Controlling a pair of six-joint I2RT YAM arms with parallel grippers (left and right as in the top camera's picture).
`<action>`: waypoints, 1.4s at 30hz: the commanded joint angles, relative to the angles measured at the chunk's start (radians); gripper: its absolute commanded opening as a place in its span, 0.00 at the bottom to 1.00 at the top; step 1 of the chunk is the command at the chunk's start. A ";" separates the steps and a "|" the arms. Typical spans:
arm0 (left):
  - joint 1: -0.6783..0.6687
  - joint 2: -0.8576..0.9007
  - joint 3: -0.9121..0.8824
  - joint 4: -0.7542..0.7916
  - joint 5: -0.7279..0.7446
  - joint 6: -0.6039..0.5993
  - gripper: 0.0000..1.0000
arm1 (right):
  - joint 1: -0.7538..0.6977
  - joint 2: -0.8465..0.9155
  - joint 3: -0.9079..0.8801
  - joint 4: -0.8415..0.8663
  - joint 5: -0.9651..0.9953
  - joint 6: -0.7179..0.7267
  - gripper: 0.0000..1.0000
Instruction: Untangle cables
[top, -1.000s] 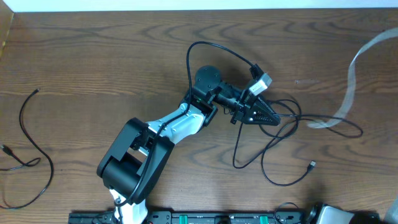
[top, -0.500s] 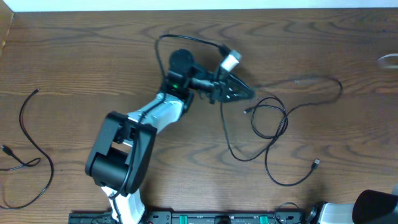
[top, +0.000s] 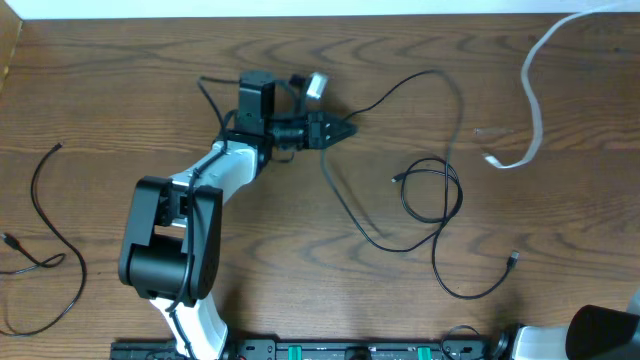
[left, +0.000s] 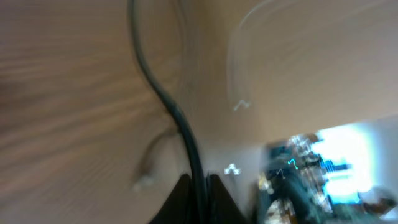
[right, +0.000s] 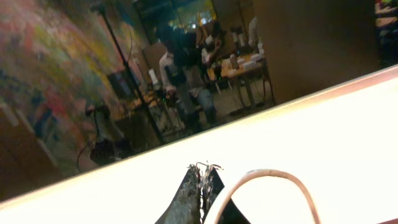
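Note:
Next, I release the black cable's strand in my left gripper, far from its loose loop, and grip the loop's coiled strands (top: 457, 187) before moving the cable aside.
My left gripper (top: 345, 127) is over the middle back of the table, shut on a thin black cable (top: 345, 205). That cable trails from it to a loose loop (top: 432, 190) and a plug end (top: 513, 260) on the right. The left wrist view is blurred, but the black cable (left: 163, 99) runs out from between the shut fingers (left: 216, 194). A white cable (top: 530, 95) hangs at the back right, with its end (top: 493, 160) swinging above the wood. My right gripper (right: 204, 167) is outside the overhead view, shut with the white cable (right: 267, 173) looping out beside its fingers.
A separate black cable (top: 45, 215) lies curled at the table's left edge. The left arm's body (top: 165, 245) reaches over the front left. A black rail (top: 350, 350) runs along the front edge, and the right arm's base (top: 600, 335) sits at the front right corner.
The left gripper has swung left and back, dragging the black cable with it. The white cable has come away from the black loop and now hangs at the back right.

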 joint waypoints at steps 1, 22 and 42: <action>0.014 0.006 0.000 -0.186 -0.334 0.251 0.07 | 0.000 0.008 0.020 -0.009 -0.005 -0.076 0.01; -0.340 -0.157 0.000 -0.435 -0.719 0.451 0.07 | 0.000 0.072 0.018 -0.468 0.136 -0.271 0.01; -0.450 -0.279 0.000 -0.654 -1.125 0.462 0.87 | 0.001 0.086 0.016 -0.524 0.137 -0.308 0.01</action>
